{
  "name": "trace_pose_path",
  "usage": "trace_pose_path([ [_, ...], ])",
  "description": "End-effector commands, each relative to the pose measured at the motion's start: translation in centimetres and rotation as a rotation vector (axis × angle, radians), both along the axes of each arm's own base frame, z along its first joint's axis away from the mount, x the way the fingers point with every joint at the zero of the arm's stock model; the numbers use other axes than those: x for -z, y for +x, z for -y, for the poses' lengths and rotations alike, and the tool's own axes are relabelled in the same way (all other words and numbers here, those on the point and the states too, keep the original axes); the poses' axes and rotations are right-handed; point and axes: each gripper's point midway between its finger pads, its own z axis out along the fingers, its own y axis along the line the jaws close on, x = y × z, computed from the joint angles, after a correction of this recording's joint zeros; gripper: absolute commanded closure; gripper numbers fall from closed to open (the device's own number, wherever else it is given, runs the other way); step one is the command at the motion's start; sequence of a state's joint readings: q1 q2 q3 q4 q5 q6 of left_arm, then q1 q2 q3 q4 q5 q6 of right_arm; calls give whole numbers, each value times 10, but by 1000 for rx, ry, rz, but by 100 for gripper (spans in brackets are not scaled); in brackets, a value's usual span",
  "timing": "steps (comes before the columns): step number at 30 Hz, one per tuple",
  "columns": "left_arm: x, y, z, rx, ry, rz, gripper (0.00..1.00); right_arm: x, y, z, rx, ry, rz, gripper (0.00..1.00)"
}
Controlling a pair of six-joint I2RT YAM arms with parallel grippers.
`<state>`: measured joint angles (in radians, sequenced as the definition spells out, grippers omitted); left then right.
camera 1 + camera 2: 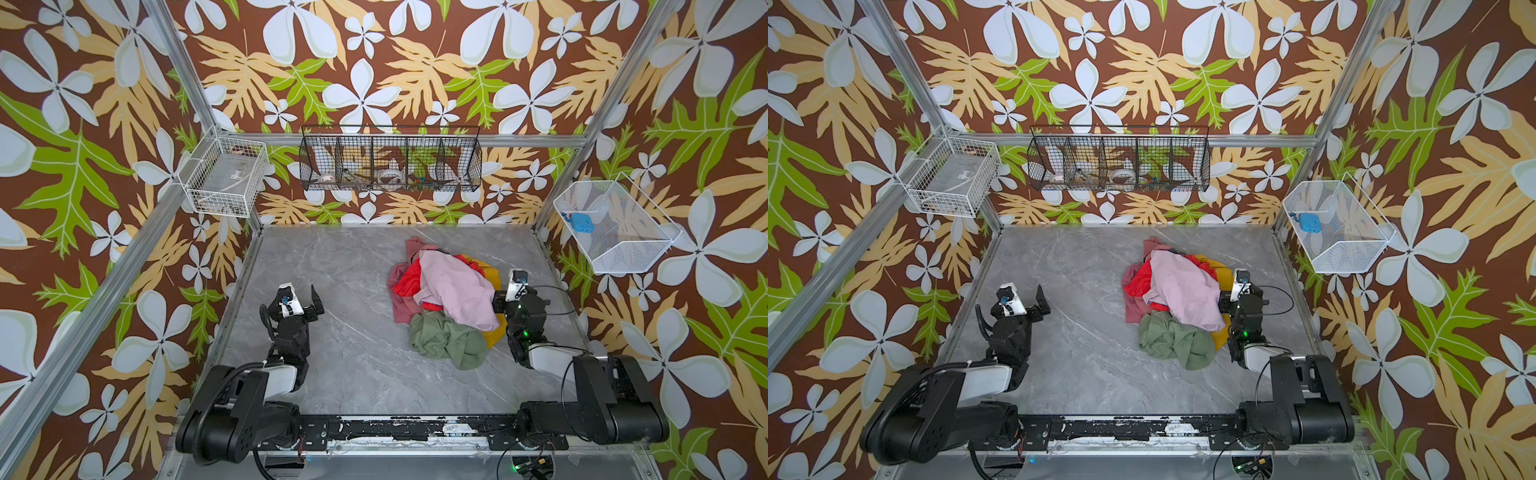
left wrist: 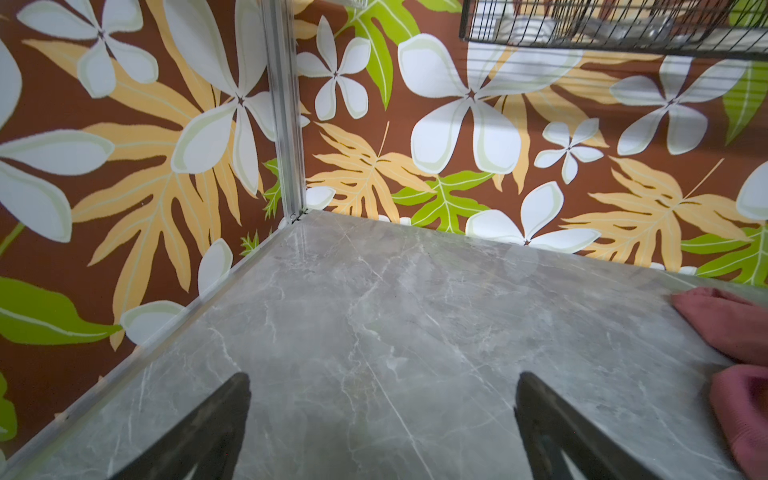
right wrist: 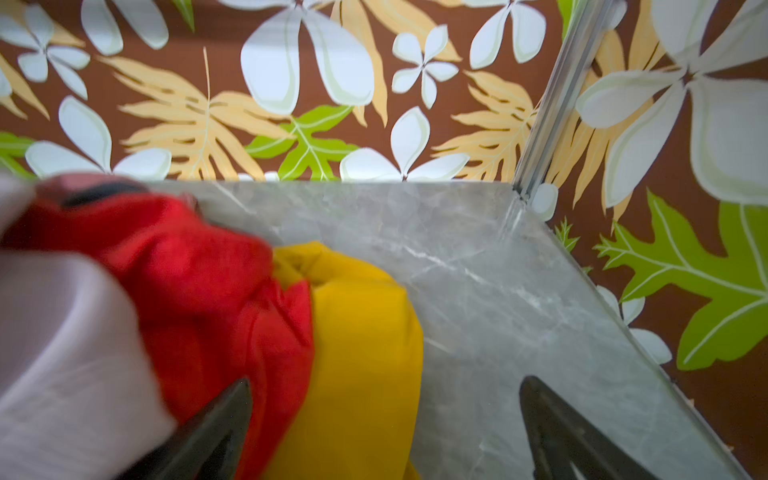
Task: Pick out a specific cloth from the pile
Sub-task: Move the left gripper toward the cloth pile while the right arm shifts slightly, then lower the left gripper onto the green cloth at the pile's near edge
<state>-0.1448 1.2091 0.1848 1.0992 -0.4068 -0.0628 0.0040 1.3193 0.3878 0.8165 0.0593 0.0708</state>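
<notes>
I should keep moving my left gripper across the open table and close on the sage-green cloth's near end [image 1: 425, 334], as that end is clear of the pale pink cloth.
The sage-green cloth [image 1: 446, 338] [image 1: 1175, 340] lies crumpled on the table at the near edge of the pile [image 1: 449, 282] [image 1: 1179, 286], partly under the pale pink cloth. My right gripper [image 3: 386, 382] is open at the pile's right side, low over the mustard yellow cloth [image 3: 357, 332] and the red cloth [image 3: 199, 282]. In both top views this gripper partly hides the mustard yellow cloth [image 1: 498, 297] [image 1: 1227, 297]. My left gripper [image 2: 383, 378] [image 1: 318, 303] [image 1: 1044, 303] is open and empty over bare table, well to the left of the pile. A dusty rose fold [image 2: 727, 328] shows at the edge of the left wrist view.
The grey marble table [image 1: 332, 270] is walled in on three sides by patterned panels. A black wire basket [image 1: 390, 158] hangs on the back wall. A white wire basket [image 1: 226, 174] hangs at the left, and another [image 1: 615, 226] holding a blue item hangs at the right.
</notes>
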Motion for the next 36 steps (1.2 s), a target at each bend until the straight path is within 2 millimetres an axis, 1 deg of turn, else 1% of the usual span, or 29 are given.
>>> trace_pose_path([
  [1,7,7,1,-12,-73,-160,0,45,-24,1,20,69,-237,0],
  [2,5,9,2,-8,-81,-194,0,47,-30,3,36,88,-239,0],
  [4,1,14,14,55,-109,-245,0,46,-44,8,74,111,-224,0],
  [7,-6,16,28,112,-167,-235,0,38,-57,23,151,135,-219,0],
  [10,-14,20,41,146,-196,-223,0,36,-62,35,173,279,-247,0],
  [12,-14,24,54,195,-214,-234,0,39,-67,45,221,354,-279,2],
  [14,-13,28,70,240,-211,-253,0,41,-69,45,230,394,-317,3],
  [19,-3,31,111,355,-198,-310,0,52,-68,30,194,499,-428,7],
  [22,0,28,132,430,-215,-330,0,68,-76,26,226,552,-517,13],
  [25,4,20,153,504,-210,-360,0,78,-85,24,245,580,-558,15],
  [29,14,2,186,610,-212,-401,0,80,-91,20,253,645,-528,17],
  [34,23,-28,241,789,-220,-459,0,84,-93,12,233,694,-537,17],
  [36,27,-43,268,888,-220,-494,0,83,-94,11,230,697,-537,16],
])
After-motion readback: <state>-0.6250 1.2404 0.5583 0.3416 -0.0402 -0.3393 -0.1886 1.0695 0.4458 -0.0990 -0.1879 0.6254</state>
